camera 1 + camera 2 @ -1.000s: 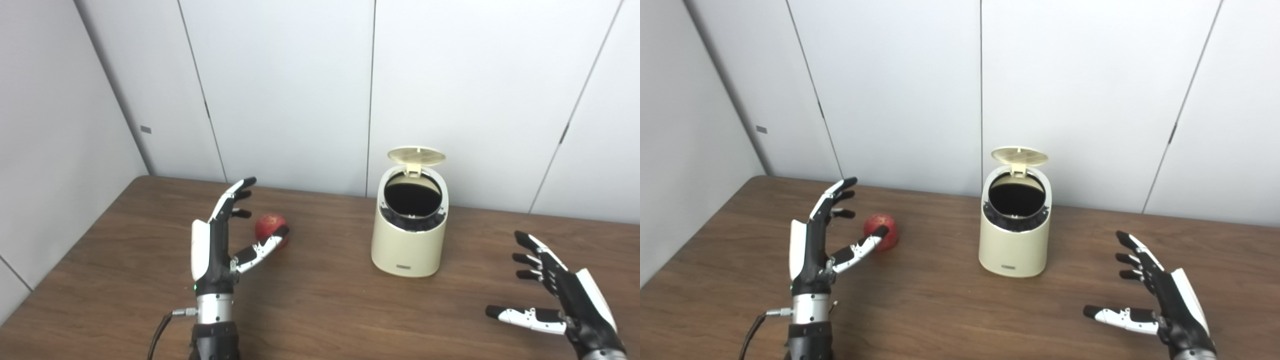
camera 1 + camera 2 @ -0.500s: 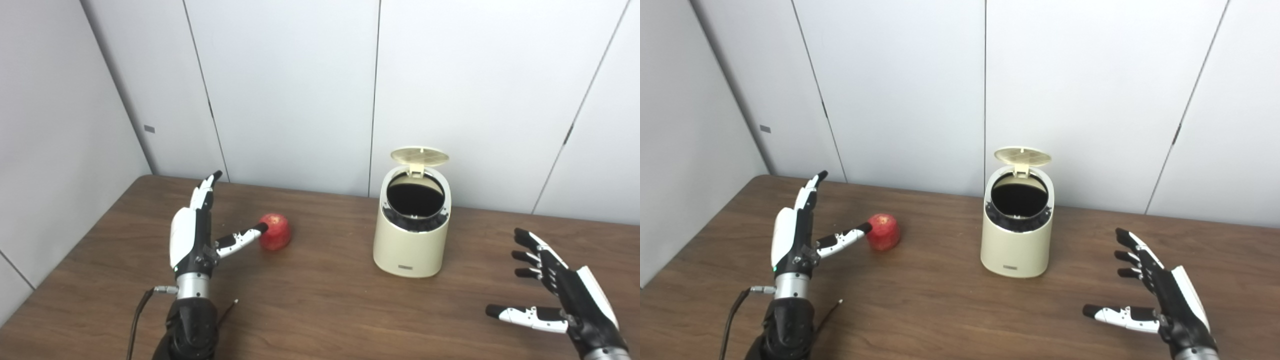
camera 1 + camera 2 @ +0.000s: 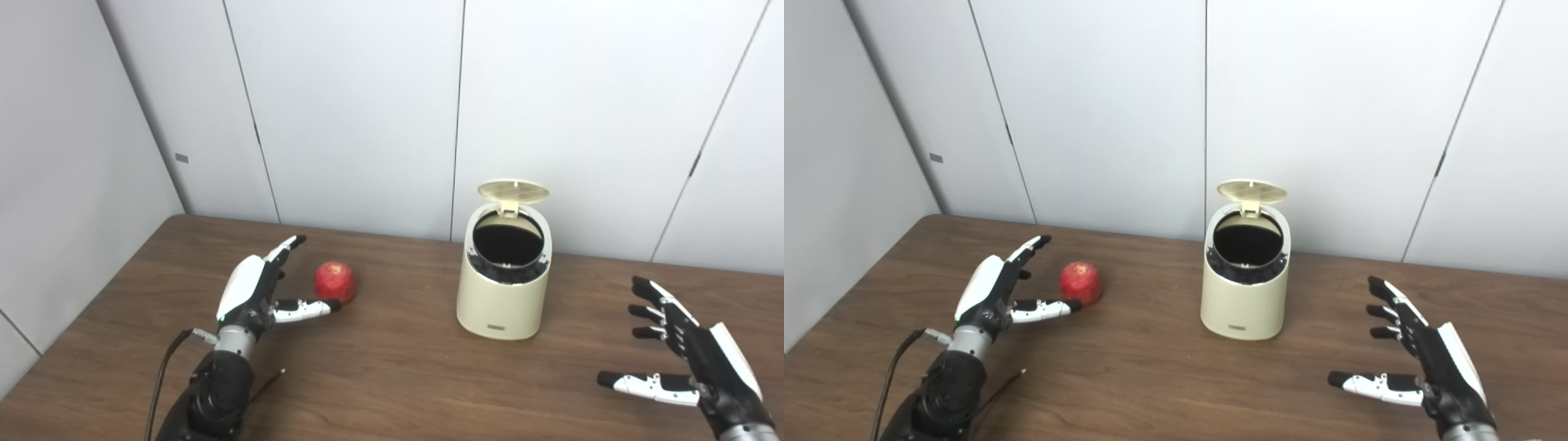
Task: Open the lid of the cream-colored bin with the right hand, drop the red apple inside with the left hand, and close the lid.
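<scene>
I expect the red apple point(image 3: 335, 283) to fall well below the bin's rim when I drop it, because the bin's dark opening point(image 3: 508, 243) is wider than the apple.
The cream-colored bin point(image 3: 503, 288) stands upright near the table's middle, its round lid point(image 3: 512, 192) flipped up at the back and the dark inside showing. The red apple point(image 3: 335, 282) lies on the table to the bin's left. My left hand point(image 3: 254, 293) is open just left of the apple, fingers stretched past its far side and the thumb reaching under its near side, close to it but not closed around it. My right hand point(image 3: 692, 358) hovers open at the near right, well clear of the bin.
The brown wooden table point(image 3: 392, 367) runs to grey wall panels behind and on the left. A black cable point(image 3: 160, 373) trails from my left wrist along the table's near left.
My left hand has lowered and tilted forward, its fingers now flanking the apple instead of standing upright. The apple, the bin and my right hand have stayed put.
</scene>
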Controlling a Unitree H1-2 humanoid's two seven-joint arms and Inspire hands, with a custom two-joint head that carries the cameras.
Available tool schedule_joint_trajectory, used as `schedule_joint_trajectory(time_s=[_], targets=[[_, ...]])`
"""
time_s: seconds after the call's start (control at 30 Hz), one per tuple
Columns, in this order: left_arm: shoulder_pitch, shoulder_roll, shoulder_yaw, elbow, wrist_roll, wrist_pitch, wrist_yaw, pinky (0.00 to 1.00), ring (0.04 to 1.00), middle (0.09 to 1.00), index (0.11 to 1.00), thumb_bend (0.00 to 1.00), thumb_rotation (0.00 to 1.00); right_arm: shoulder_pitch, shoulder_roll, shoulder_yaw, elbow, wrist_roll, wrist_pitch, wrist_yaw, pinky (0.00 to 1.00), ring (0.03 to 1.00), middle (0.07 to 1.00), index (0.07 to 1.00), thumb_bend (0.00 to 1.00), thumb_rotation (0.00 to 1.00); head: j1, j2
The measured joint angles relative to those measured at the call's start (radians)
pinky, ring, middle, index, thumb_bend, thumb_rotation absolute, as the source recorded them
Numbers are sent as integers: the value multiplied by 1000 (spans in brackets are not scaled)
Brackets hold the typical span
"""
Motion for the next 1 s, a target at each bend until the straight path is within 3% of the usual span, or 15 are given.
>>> schedule_joint_trajectory(time_s=[0.23,0.47,0.7,0.8,0.87,0.9,0.93,1.0], targets=[[-22,15,-49,52,59,4,9,689,832,841,911,999,338,4,0,1,-11,-8,5,0,706,834,908,907,730,34,-8,2],[-71,34,-128,183,176,-14,109,602,806,834,888,974,349,17,1,0,-42,-12,37,1,694,815,904,899,720,7,-17,3],[-126,36,-162,282,211,-29,178,605,801,821,869,938,309,34,0,-1,-62,-11,37,1,661,795,891,894,708,45,-21,6],[-134,36,-167,309,208,-46,207,575,753,753,822,905,252,38,0,-1,-66,-13,38,1,652,796,893,894,701,41,-23,8],[-134,36,-165,319,191,-69,224,499,652,637,742,879,164,38,0,-1,-70,-16,41,1,650,802,895,895,699,47,-21,9],[-134,33,-161,326,177,-83,231,479,619,597,703,863,128,39,0,-1,-72,-17,44,1,646,802,895,895,698,55,-21,9],[-135,30,-157,334,162,-96,241,454,578,532,652,681,52,39,0,0,-74,-20,46,1,640,801,892,894,698,64,-21,9],[-135,27,-153,348,144,-126,262,410,523,473,565,563,13,39,0,2,-77,-25,50,1,639,804,891,895,695,71,-25,12]])
